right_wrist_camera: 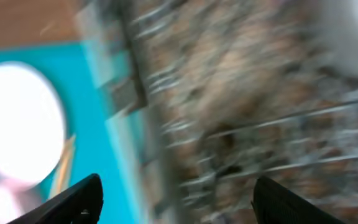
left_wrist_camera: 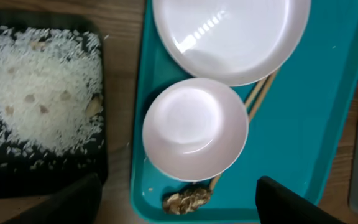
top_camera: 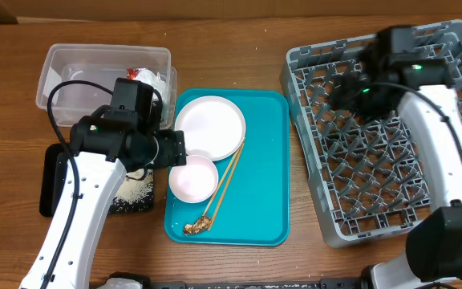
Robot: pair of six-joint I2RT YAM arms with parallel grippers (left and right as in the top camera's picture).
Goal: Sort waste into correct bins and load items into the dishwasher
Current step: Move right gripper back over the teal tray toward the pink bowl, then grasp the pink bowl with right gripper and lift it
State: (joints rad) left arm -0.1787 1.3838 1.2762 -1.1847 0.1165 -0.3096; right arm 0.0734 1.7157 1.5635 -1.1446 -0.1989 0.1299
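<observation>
I see the pink bowl point(top_camera: 192, 178) empty and its rim open beside the chopsticks. My right gripper keeps going toward that rim point(top_camera: 216, 181) and will close there.
A teal tray point(top_camera: 267, 160) holds a white plate point(top_camera: 210, 127), a pink bowl point(top_camera: 192, 178), wooden chopsticks point(top_camera: 227, 183) and a brown food scrap point(top_camera: 196, 227). My left gripper point(left_wrist_camera: 178, 202) is open and empty above the middle of the tray's left edge, with the bowl point(left_wrist_camera: 194, 127) and the scrap point(left_wrist_camera: 186, 200) between its fingers' span. My right gripper point(right_wrist_camera: 176, 199) is open and empty over the left part of the grey dishwasher rack point(top_camera: 391, 136); its view is blurred.
A black tray with spilled rice point(left_wrist_camera: 39, 93) lies left of the teal tray. A clear plastic bin point(top_camera: 103, 76) with wrappers stands at the back left. Bare wooden table lies between tray and rack.
</observation>
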